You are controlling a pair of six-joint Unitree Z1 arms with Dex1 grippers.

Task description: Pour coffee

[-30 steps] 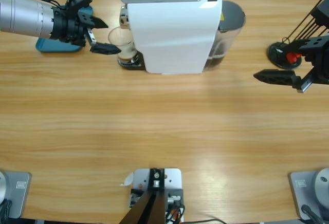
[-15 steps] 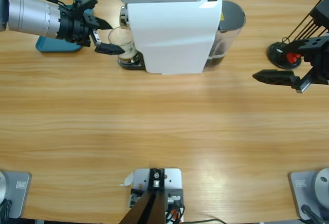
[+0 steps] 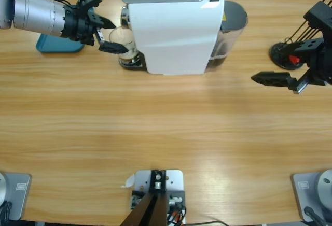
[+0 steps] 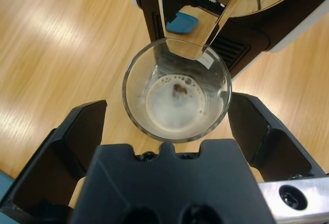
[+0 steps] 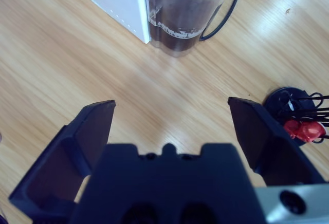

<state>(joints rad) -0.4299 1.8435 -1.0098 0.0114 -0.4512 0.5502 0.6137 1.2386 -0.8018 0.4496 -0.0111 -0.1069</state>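
Note:
I expect the coffee (image 4: 175, 103) to stay inside when I carry the cup to the blue tray, because the coffee is well below the glass cup's rim (image 4: 177, 141).
A small clear glass cup (image 4: 176, 96) stands on the drip tray under the chrome spout (image 4: 193, 23) of the white coffee machine (image 3: 174, 29). At its bottom lies a little coffee (image 4: 175, 105), brown with a pale foam top. My left gripper (image 4: 167, 102) is open, one jaw on each side of the cup, the right jaw nearly touching the glass. From above, the left gripper (image 3: 110, 35) reaches in from the left to the cup (image 3: 124, 40). My right gripper (image 3: 272, 79) hovers open over bare table at the right, holding nothing.
The machine's dark round tank (image 3: 232, 26) sits at its right end and also shows in the right wrist view as the tank (image 5: 180, 18). A blue tray (image 3: 52, 44) lies under the left arm. A black stand with a red part (image 3: 288, 56) stands at the far right.
The left gripper has advanced to the right, so its jaws now straddle the cup. The right gripper has drifted slightly to the left.

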